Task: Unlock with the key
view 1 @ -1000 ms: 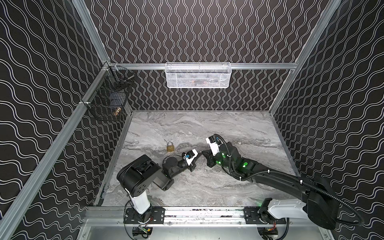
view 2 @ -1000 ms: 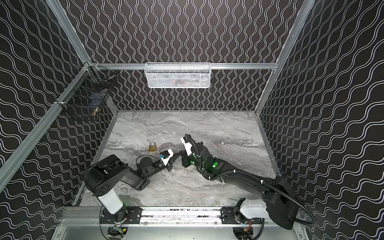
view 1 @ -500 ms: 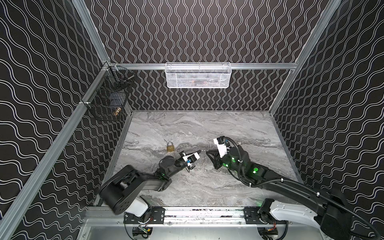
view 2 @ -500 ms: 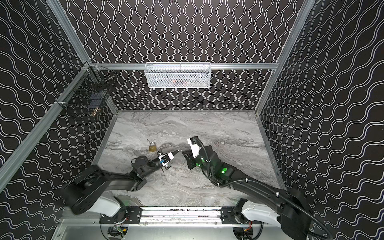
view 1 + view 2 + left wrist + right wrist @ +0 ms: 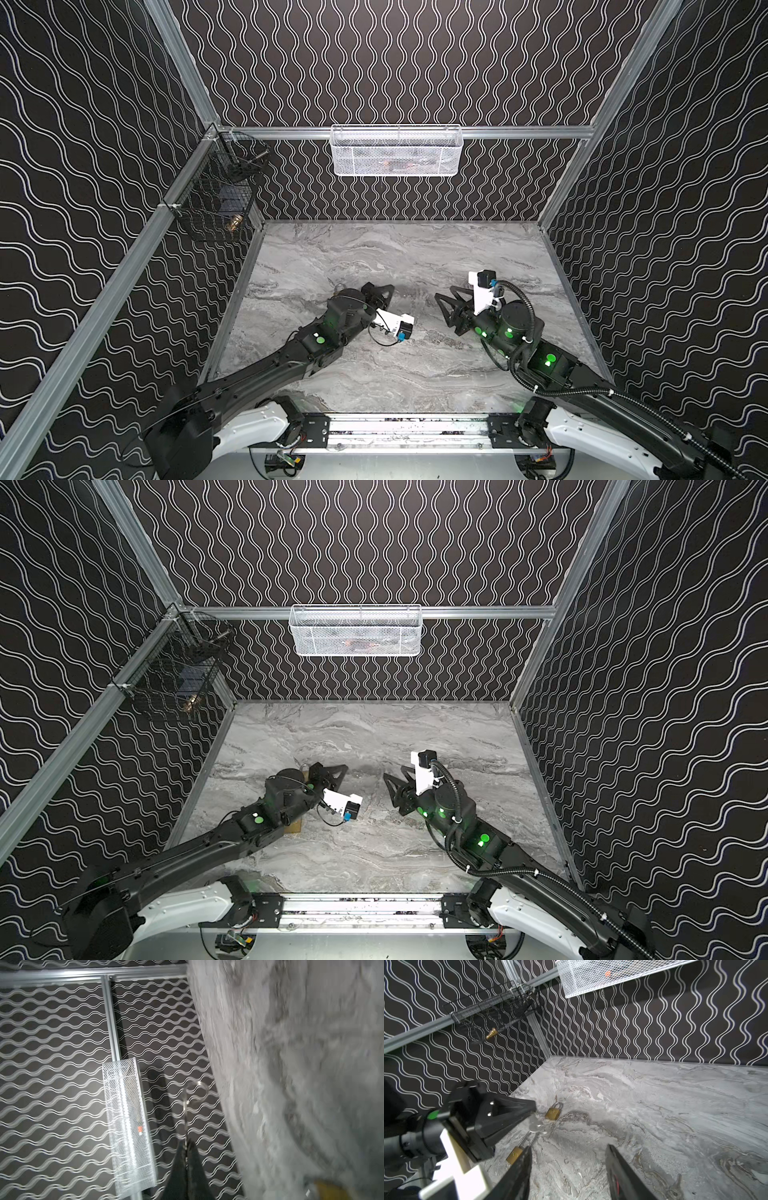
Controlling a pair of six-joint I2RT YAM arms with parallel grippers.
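Note:
I should take the silver key by its ring [image 5: 198,1092] with my right gripper before I unlock the padlock, because my left gripper is holding the key by its blade [image 5: 185,1126].
My left gripper [image 5: 533,1112] is shut on a silver key [image 5: 536,1126]. In the left wrist view the key [image 5: 185,1113], with a ring at its end, sticks out past the shut gripper [image 5: 187,1144]. A brass padlock with a long shackle [image 5: 514,1154] lies on the table, well below that key. A smaller brass padlock [image 5: 553,1112] lies on the marble just beyond, and its shackle [image 5: 338,286] shows behind the left arm. My right gripper [image 5: 569,1146] stands open and empty to the right [image 5: 440,297], apart from the left gripper [image 5: 388,289].
A white mesh basket [image 5: 395,151] hangs on the back wall, a black wire basket [image 5: 216,203] in the back left corner. The brass padlock with the long shackle [image 5: 293,827] shows under the left arm.
The right gripper has opened and drawn back to the right, away from the left gripper. The left arm has stretched out and turned its wrist, still shut on the key.

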